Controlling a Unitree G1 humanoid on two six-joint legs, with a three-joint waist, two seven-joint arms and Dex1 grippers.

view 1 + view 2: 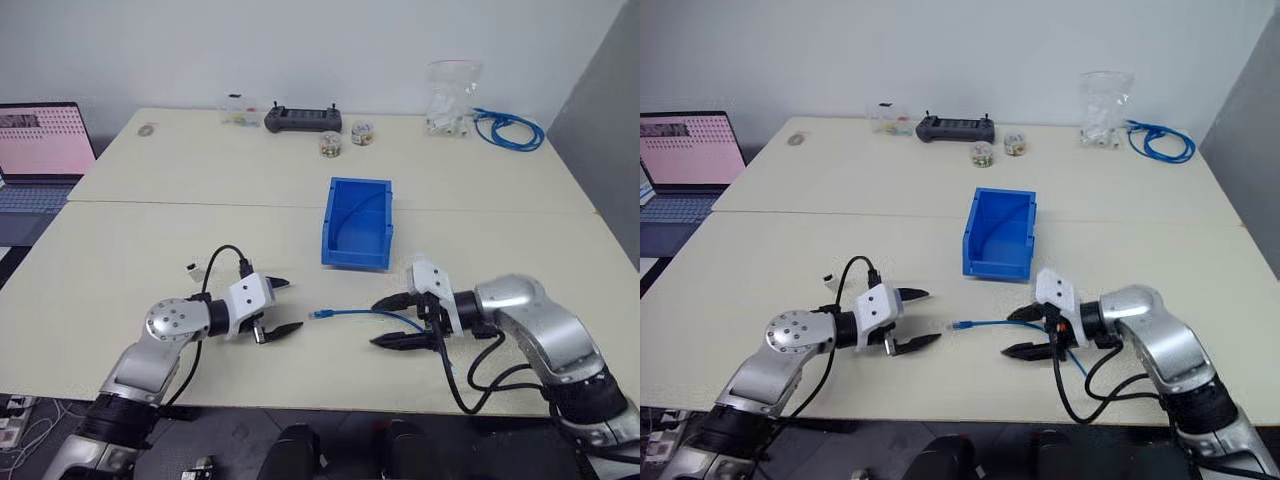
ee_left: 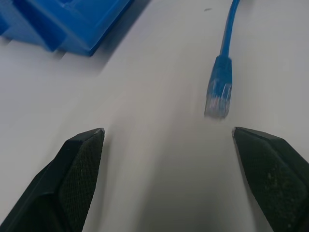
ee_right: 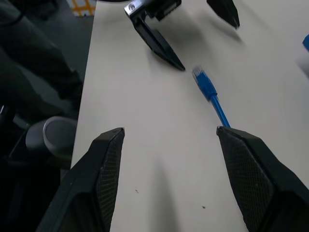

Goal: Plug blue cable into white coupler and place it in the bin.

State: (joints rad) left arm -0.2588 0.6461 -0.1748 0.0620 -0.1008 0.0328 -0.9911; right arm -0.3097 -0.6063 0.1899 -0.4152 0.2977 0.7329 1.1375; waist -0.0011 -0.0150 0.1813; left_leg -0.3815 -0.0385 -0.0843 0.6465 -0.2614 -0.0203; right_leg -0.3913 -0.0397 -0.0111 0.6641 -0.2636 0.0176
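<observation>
The blue cable's clear plug (image 1: 316, 314) is past the ends of my right gripper's fingers, so next my left gripper picks up the plug (image 1: 321, 314) and passes the cable to my right gripper.
The blue cable (image 1: 355, 313) lies on the table in front of the bin (image 1: 357, 250), its clear plug (image 2: 218, 92) pointing at my left gripper. My left gripper (image 1: 296, 305) is open, and the plug rests just beyond its fingertips without touching them. From the other side my right gripper (image 1: 372, 324) faces it. It is also open, and the cable runs on the table between and under its fingers, not pinched. A tiny white piece that looks like the white coupler (image 1: 192, 268) lies on the table beyond my left arm. The left gripper's fingers (image 3: 159, 43) appear in the right wrist view.
At the far edge stand a black controller (image 1: 303, 119), two small jars (image 1: 331, 144), a small clear box (image 1: 237, 112), a clear bag of white parts (image 1: 450, 95) and a coiled blue cable bundle (image 1: 510, 128). A laptop (image 1: 40, 150) sits at the far left.
</observation>
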